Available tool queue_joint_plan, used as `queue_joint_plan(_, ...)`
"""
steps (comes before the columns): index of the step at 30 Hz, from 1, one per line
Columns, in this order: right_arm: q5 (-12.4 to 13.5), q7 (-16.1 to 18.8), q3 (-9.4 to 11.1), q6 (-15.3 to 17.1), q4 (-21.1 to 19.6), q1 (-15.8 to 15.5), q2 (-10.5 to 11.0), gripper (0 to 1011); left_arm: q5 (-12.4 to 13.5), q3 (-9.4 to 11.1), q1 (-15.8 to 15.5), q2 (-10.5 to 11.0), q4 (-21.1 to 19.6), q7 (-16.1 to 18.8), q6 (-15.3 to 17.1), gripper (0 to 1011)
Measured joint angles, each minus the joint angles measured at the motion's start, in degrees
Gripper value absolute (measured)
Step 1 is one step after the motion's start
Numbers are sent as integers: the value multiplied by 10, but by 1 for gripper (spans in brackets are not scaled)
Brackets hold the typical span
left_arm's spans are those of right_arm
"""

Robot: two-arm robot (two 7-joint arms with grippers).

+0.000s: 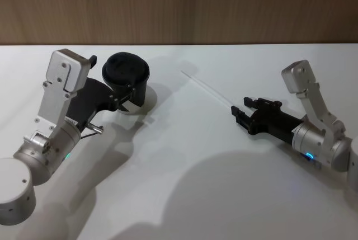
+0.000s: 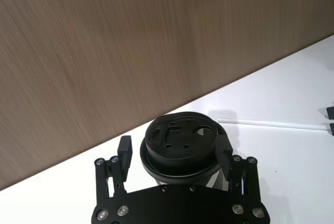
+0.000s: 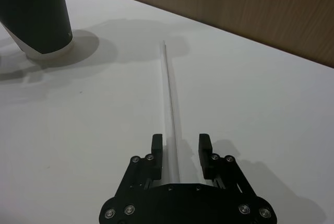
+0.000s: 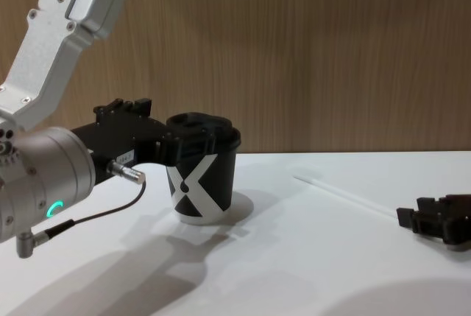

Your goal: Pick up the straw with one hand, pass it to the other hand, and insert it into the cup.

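I expect the white straw to keep its loose far end [image 1: 183, 72] stiffly out when I lift the straw's lower end, because the straw lies dead straight [image 1: 207, 88] along its length.
The straw [image 1: 207, 88] lies flat on the white table [image 1: 184, 161], thin and white, running from mid-table toward the right. My right gripper [image 1: 241, 107] is low at the straw's near end and open. In the right wrist view the straw [image 3: 169, 93] passes between the right gripper's [image 3: 180, 148] two fingers without being clamped. The cup [image 1: 126, 72], black with a domed lid and a white X [image 4: 195, 187], stands at the back left. My left gripper [image 2: 175, 151] is open, with one finger on each side of the cup [image 2: 180, 140] just below the lid.
A wooden wall [image 1: 179, 5] runs behind the table's far edge. A thin black cable [image 4: 88, 216] with a metal plug hangs from the left wrist. Bare table lies between the cup and the straw and across the front.
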Motion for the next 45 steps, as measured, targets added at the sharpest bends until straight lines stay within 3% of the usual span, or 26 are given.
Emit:
queue_joint_plan(13, 5, 8, -8, 4, -3, -7, 9, 104, 0, 0, 0, 0, 0, 0, 0, 1000)
queue_joint_plan(31, 14, 7, -4, -1, -7, -16, 8, 11, 0, 0, 0, 0, 0, 0, 0, 1000)
queue_joint_plan(45, 66, 0, 41, -40, -70, -30, -2, 6, 0, 0, 0, 0, 0, 0, 0, 1000)
